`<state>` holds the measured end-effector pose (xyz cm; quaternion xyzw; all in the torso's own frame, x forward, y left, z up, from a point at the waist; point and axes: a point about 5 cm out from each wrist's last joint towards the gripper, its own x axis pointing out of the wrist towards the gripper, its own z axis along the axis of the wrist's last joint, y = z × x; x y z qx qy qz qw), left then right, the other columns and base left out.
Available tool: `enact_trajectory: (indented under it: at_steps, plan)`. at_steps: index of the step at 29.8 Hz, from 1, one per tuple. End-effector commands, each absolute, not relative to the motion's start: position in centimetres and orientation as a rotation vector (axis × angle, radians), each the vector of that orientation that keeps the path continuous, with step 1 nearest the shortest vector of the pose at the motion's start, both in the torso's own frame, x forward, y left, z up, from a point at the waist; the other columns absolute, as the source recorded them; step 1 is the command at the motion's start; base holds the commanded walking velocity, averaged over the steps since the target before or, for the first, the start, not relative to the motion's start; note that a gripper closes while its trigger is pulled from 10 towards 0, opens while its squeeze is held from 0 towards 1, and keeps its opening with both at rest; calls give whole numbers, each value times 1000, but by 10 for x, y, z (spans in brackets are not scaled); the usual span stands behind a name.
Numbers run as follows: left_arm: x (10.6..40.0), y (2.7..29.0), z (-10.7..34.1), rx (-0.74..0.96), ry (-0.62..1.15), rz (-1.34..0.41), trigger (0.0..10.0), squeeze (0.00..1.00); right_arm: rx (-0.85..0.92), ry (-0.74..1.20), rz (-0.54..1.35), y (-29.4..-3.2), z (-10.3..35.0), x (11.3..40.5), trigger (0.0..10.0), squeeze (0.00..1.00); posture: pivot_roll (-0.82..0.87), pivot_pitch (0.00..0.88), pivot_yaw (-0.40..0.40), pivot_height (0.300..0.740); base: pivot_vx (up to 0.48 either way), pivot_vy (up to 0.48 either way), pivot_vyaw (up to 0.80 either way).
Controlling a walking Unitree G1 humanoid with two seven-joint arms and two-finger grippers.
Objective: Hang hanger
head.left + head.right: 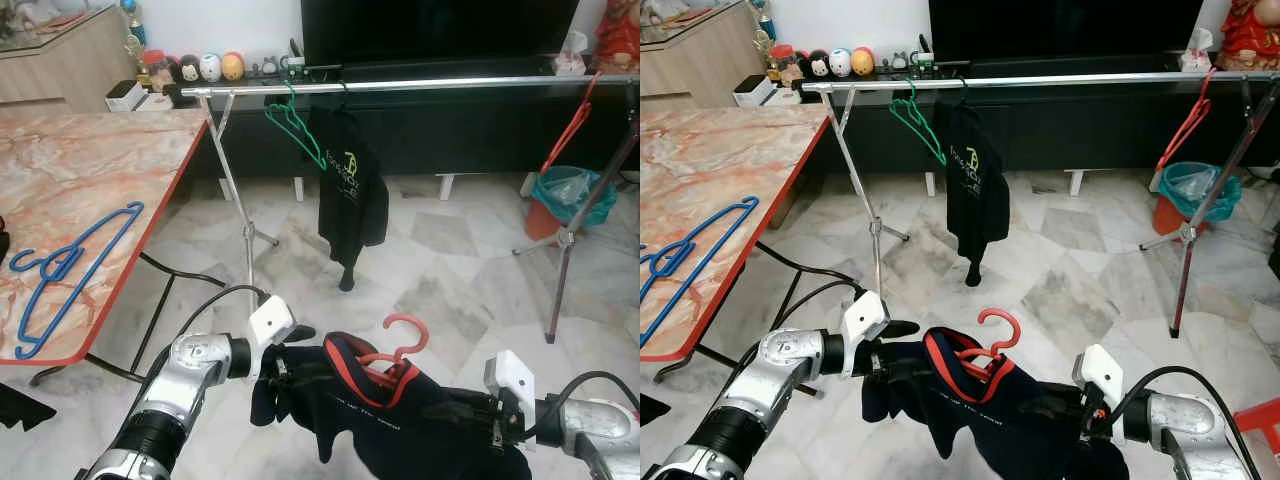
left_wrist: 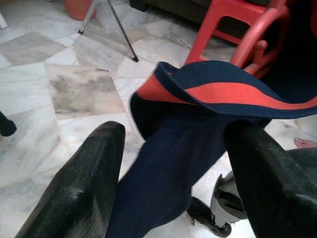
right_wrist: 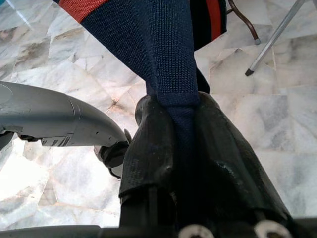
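Note:
The navy garment's red-trimmed collar (image 1: 352, 374) hangs wide open around the red hanger, so I expect the navy garment's shoulder (image 1: 296, 366) to slip off the hanger's arm when the robot pulls the cloth.
A navy garment (image 1: 400, 410) with a red-trimmed collar sits on a red hanger (image 1: 403, 336) and is held low in front of me, between both arms. My right gripper (image 3: 176, 106) is shut on a fold of the navy fabric. My left gripper (image 2: 173, 144) is open, its fingers (image 2: 86, 178) spread wide, with the garment's cloth running between them just below the collar. The metal clothes rail (image 1: 430, 84) stretches across the room ahead. A green hanger (image 1: 296, 126) and a black T-shirt (image 1: 350, 190) hang on it, and another red hanger (image 1: 572, 124) hangs near its right end.
A marble table with a red edge (image 1: 100, 170) stands on my left, with one blue hanger (image 1: 70, 268) on it. The rail's legs (image 1: 240, 200) stand on the tiled floor. An orange bin with a teal bag (image 1: 566, 200) is at the right. A red stool (image 1: 1258, 420) stands near my right arm.

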<state>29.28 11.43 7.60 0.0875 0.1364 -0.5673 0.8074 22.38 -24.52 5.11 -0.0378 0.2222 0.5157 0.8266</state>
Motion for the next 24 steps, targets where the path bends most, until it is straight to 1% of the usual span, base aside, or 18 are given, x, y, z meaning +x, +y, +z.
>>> enact_trajectory:
  at_steps: [1, 14, 24]
  plan:
    - [291, 117, 75, 206, 311, -1224, 0, 0, -94, 417, 1111, -241, 61, 230, 10000, 0, -82, 0, 41, 740, 0, 0, 0]
    - [293, 118, 82, 169, 291, -1215, 0, 0, -96, 411, 1114, -237, 61, 234, 10000, 0, -72, 0, 40, 740, 0, 0, 0]
    - [291, 115, 86, 130, 288, -1243, 0, 0, -91, 411, 1123, -234, 60, 233, 10000, 0, -73, 0, 39, 740, 0, 0, 0]
